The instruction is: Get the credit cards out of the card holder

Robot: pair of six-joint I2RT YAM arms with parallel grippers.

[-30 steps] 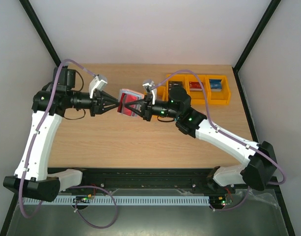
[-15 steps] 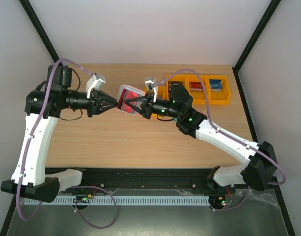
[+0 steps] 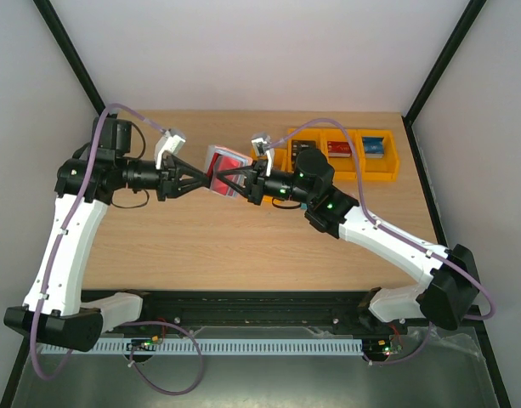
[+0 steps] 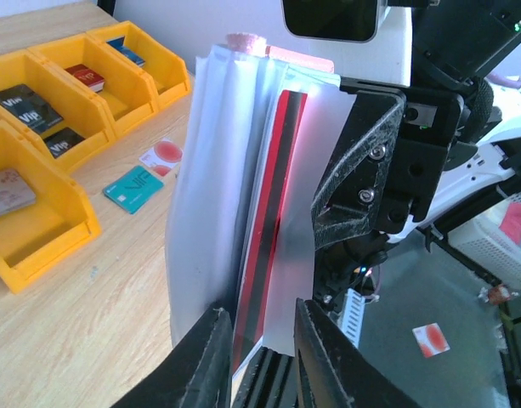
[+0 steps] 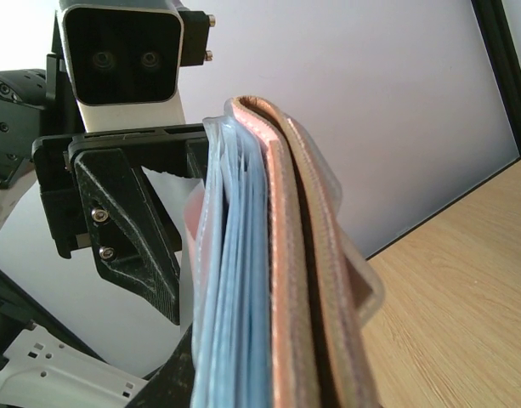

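Note:
The clear sleeve's lower end [image 4: 252, 347] is too shallow between my left gripper's fingers. I should open the fingers, move in closer and close them farther up the clear sleeve [image 4: 230, 276].
The pinkish-brown card holder [image 3: 224, 172] hangs in the air between both grippers, above the table's back middle. My right gripper [image 3: 245, 183] is shut on its right end; in the right wrist view the leather cover [image 5: 319, 255] and light blue card edges [image 5: 235, 297] fill the jaws. My left gripper [image 3: 212, 180] meets it from the left. In the left wrist view its fingers [image 4: 211, 357] are slightly apart, straddling the red card's edge [image 4: 275, 195] and a clear sleeve [image 4: 205, 195]. I cannot tell whether the pads press the card.
Orange bins [image 3: 341, 153] holding small cards stand at the back right, also in the left wrist view [image 4: 39, 221]. A teal-green card [image 4: 134, 189] and a white card with a red spot [image 4: 162, 155] lie on the table beside the bins.
My left gripper has moved right, and its fingertips now reach onto the card holder's left edge. The right gripper has held the holder almost still.

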